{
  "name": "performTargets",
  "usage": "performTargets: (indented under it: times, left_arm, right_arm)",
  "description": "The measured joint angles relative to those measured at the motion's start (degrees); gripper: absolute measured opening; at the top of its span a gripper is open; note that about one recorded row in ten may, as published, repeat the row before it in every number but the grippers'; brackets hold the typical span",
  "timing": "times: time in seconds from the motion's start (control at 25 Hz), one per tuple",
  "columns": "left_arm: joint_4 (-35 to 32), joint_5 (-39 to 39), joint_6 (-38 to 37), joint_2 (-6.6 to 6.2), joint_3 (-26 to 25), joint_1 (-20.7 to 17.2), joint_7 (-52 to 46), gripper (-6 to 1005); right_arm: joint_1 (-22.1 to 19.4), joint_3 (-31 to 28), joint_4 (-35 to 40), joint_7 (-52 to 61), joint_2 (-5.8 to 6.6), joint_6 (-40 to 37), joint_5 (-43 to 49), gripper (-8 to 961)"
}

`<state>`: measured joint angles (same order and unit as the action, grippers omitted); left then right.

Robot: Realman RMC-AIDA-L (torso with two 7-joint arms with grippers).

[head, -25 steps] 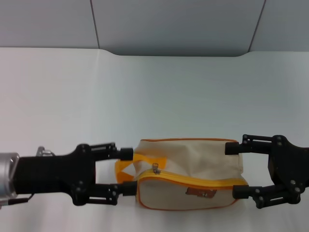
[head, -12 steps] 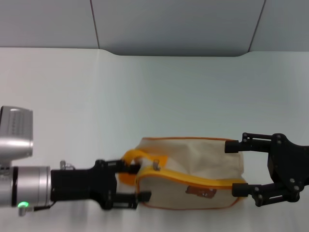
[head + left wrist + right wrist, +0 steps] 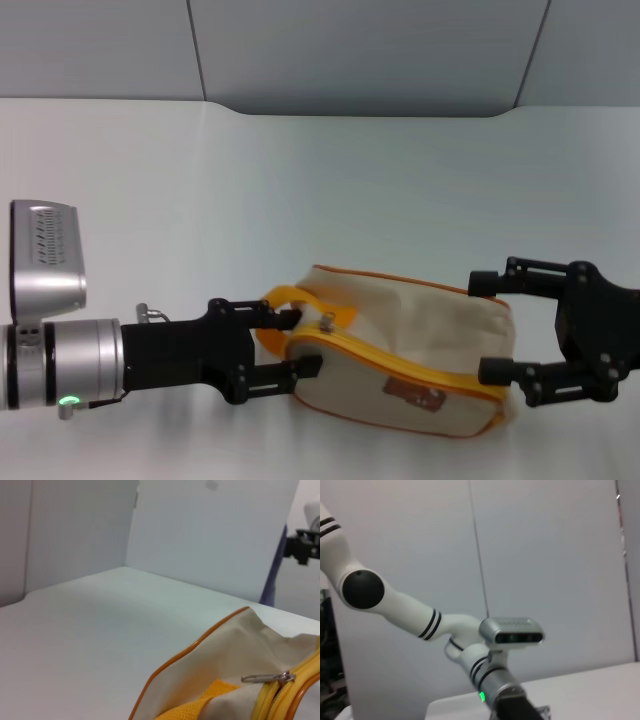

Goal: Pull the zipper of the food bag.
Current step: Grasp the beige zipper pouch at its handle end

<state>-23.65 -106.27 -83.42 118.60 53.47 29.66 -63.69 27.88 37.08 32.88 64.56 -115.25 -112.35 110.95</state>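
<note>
The pull tab (image 3: 326,322) is at the end of the loop handle, so next my left gripper pinches the food bag there first. My right gripper should then pull the tab toward the food bag's other end (image 3: 466,383).
The cream food bag (image 3: 420,330) lies slanted on the white table, its bear print (image 3: 415,392) on the near face. The yellow-orange zipper (image 3: 400,365) runs along its near top edge, and the silvery pull tab (image 3: 326,322) stands at the left end beside the loop handle (image 3: 285,298). My left gripper (image 3: 300,342) is open, its fingers astride the bag's left end close to the tab. My right gripper (image 3: 490,328) is open wide astride the bag's right end. The left wrist view shows the bag (image 3: 235,650), the zipper (image 3: 270,700) and the tab (image 3: 265,678).
The white table (image 3: 300,180) stretches far and wide around the bag, up to grey wall panels (image 3: 360,50) at the back. The right wrist view shows only the left arm (image 3: 512,637) against the wall.
My left gripper has pushed right onto the bag's left end and its fingers have narrowed. The bag has turned, its left end swinging away from me. The right gripper has barely shifted.
</note>
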Motion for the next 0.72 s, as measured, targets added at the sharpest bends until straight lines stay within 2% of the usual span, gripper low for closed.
performTargets:
  times: [0.4,0.44,0.48,0.64,0.72]
  left_arm:
    - [0.8,0.1,-0.4,-0.12,-0.1,0.6,0.6,410]
    - [0.8,0.2,-0.5,-0.13,-0.2,0.9,0.6,387]
    - [0.8,0.2,-0.5,-0.13,-0.2,0.9,0.6,365]
    - [1.0,0.2,-0.8,-0.2,0.0,1.8,1.2,277]
    - [0.8,0.2,-1.7,-0.27,-0.3,2.1,1.5,246]
  right_arm:
    - [0.0,-2.3,-0.2,-1.2,-0.36,1.3,-0.1,768]
    - [0.0,-4.3,-0.2,-2.9,-1.11,3.1,-0.1,766]
    - [0.0,-4.3,-0.2,-2.9,-1.11,3.1,-0.1,765]
    - [0.2,-10.1,-0.3,-11.7,-3.8,7.2,-0.1,759]
    - [0.7,-9.8,-0.5,-15.2,-3.94,8.0,-0.1,756]
